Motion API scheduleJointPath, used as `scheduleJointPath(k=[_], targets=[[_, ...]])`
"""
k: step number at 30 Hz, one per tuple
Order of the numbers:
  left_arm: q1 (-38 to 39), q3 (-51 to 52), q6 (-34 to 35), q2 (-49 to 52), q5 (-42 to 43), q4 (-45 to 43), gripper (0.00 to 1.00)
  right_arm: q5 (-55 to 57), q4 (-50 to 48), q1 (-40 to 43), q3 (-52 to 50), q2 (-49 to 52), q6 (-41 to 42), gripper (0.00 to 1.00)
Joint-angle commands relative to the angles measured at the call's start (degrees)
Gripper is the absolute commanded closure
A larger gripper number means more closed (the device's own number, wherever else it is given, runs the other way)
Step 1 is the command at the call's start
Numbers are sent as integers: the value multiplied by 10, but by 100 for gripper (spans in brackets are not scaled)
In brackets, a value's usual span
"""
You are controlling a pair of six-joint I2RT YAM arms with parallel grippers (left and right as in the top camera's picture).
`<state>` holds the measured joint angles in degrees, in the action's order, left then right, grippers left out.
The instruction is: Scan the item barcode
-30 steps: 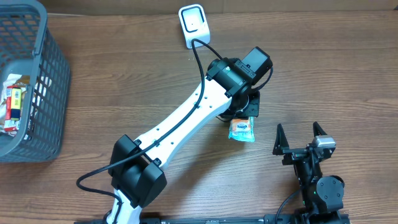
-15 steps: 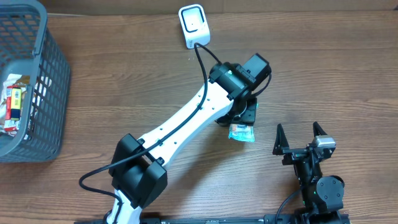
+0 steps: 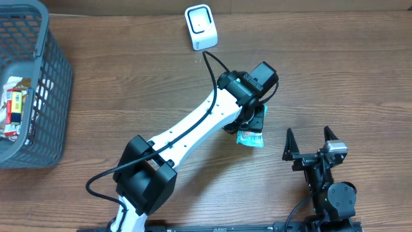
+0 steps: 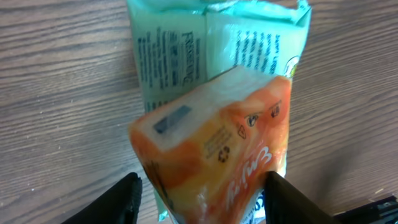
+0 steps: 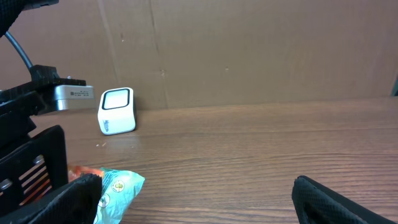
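Note:
The teal packet has the orange packet lying across it, so my left gripper should move the orange packet to clear wood and lay it down with its barcode up before the scan.
The items are two soft packets, an orange one on top of a teal one, lying on the wooden table under my left wrist. In the overhead view only the teal packet's end shows past the arm. My left gripper is open and straddles the orange packet; the left finger stands apart from it and the right finger is at its edge. The white scanner stands upright at the far edge, well beyond the packets. My right gripper rests open and empty near the front, with the packets just left of it.
A grey plastic basket with several packaged goods sits at the far left. A black cable runs from the wrist along the left arm. A brown cardboard wall backs the table behind the scanner.
My left gripper has come down open around the orange packet, which is not yet gripped. The left wrist has shifted slightly toward the front. The right arm has not moved.

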<state>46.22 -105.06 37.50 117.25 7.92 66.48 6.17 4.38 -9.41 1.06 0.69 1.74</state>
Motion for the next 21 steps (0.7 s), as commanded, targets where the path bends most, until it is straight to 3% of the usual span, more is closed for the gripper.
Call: scheduleJointPath(k=[1,10,21], targets=[[9,9,-2,5,-9,-6,46,-3,-2,2,-6,-5,-1,0],[19,10,-1,6,-35,-12,50,-3,-2,2,-6,-5,-1,0],[18,9,2,6,-34,-12,82,-3,-2,2,-6,-5,-1,0]])
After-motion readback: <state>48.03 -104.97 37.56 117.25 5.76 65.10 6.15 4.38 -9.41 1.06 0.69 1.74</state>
